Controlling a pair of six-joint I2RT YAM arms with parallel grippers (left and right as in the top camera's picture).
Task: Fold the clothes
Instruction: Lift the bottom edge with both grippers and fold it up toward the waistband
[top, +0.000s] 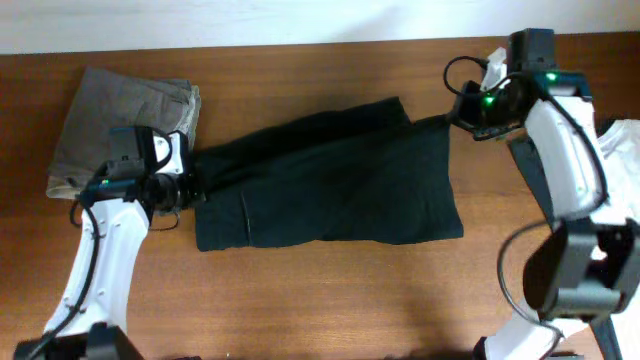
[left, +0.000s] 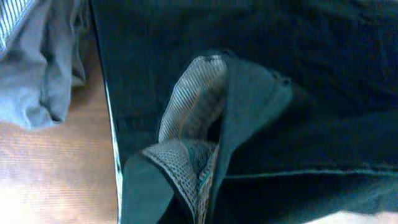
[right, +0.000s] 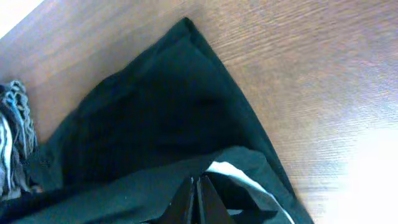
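I should open my left gripper, because the black shorts are bunched up at it with their pale mesh lining (left: 194, 113) showing. I should put the bunch down and straighten the shorts' hem (top: 200, 226) first.
The black shorts (top: 330, 180) lie folded over across the middle of the table, their upper layer held up between both grippers. My left gripper (top: 188, 192) is at their left edge. In the left wrist view the black fabric (left: 311, 93) is bunched up with its pale mesh lining (left: 186, 124) showing, and the fingers are hidden under it. My right gripper (top: 458, 112) is at the shorts' far right corner. In the right wrist view its fingers (right: 198, 196) are shut on the black fabric (right: 143, 112) next to a white label (right: 242, 177).
A grey garment (top: 120, 115) lies folded at the back left, close to my left gripper, and also shows in the left wrist view (left: 37, 68). A white shirt (top: 625, 150) lies at the right edge. Bare wooden table (top: 330, 290) runs along the front.
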